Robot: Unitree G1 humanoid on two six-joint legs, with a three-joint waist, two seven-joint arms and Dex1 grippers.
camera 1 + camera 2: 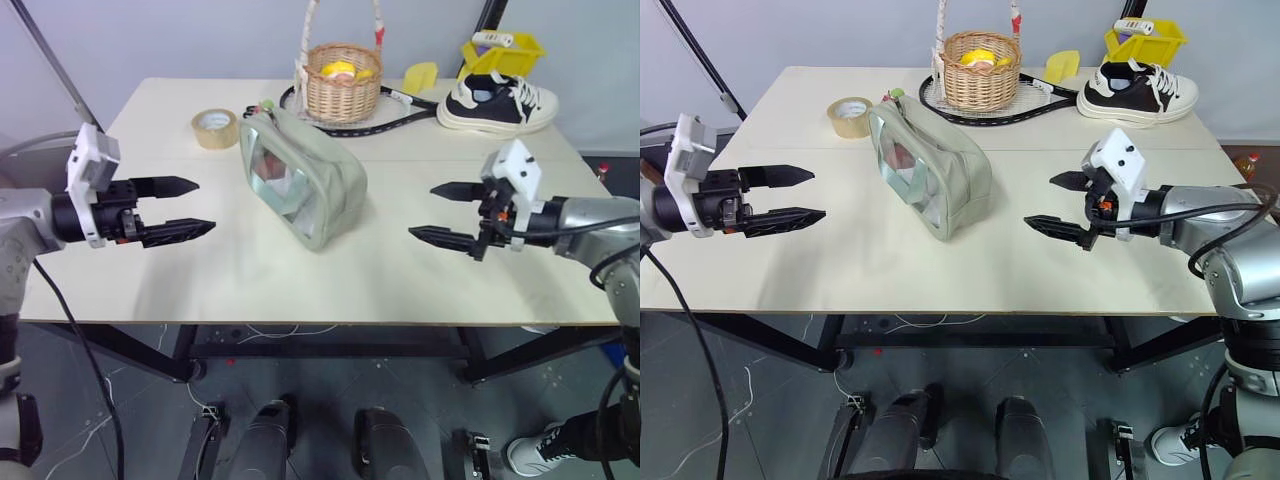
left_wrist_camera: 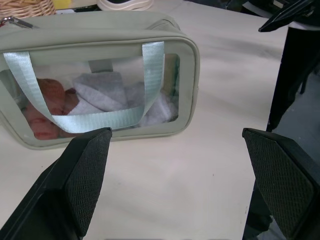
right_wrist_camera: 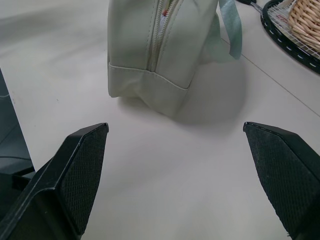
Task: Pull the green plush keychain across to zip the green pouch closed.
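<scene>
The zipper seam curves down [image 2: 167, 25] at the end of the pouch, so the green plush keychain [image 1: 267, 104] will end up hanging next to the pouch when I pull it across.
The pale green pouch [image 1: 318, 190] lies in the middle of the table, its clear window and strap [image 2: 150, 75] facing my left side. Its zipper [image 3: 159, 30] runs along the top, toward my right side. A small bright green tuft, the green plush keychain [image 1: 265, 105], sits at the pouch's far end. My left gripper [image 1: 203, 205] hovers open to the left of the pouch, clear of it. My right gripper [image 1: 421, 210] hovers open to the right of it. Both hold nothing.
Behind the pouch are a tape roll [image 1: 215, 128], a wicker basket [image 1: 343, 82] and a racket [image 1: 400, 112]. At the far right stand a shoe [image 1: 497, 103], a yellow scoop [image 1: 420, 75] and a yellow bin [image 1: 503, 52]. The table's front edge [image 1: 320, 322] lies near.
</scene>
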